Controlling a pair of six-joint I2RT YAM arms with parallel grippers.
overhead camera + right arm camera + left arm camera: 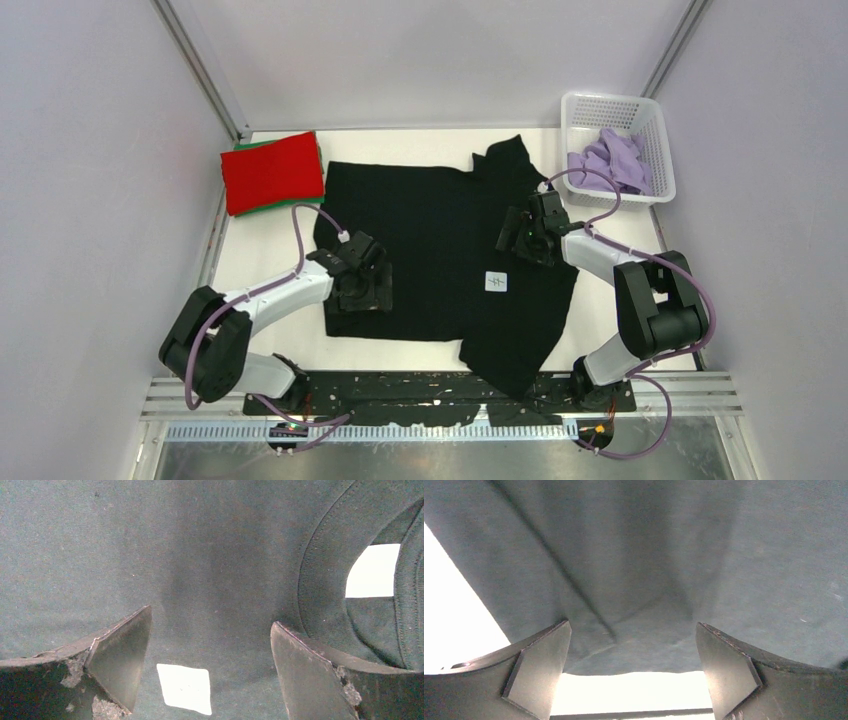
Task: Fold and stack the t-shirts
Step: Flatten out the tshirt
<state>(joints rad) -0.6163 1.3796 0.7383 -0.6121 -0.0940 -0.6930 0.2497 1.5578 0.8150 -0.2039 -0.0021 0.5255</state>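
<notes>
My left gripper needs to unfold the black t-shirt's near hem corner (611, 637), which lies folded over the t-shirt. It should take that flap (536, 587) and spread it out flat before folding the t-shirt.
The large black t-shirt (440, 230) lies spread flat in the middle of the table, its small white tag (497, 282) facing up. My left gripper (362, 300) is open just above the shirt's near-left hem; in the left wrist view its fingers (539, 665) straddle the hem edge (634, 667) with black cloth (634, 570) beyond. My right gripper (517, 238) is open over the shirt near the collar; the right wrist view shows the cloth (150, 545), the collar (325, 555) and the tag (184, 687) between the jaws. Neither holds anything.
A folded red shirt (272, 172) lies on a green one (236, 150) at the back left. A white basket (615, 100) at the back right holds the lavender shirt (612, 160). The black shirt's near corner hangs over the table's front edge (510, 375).
</notes>
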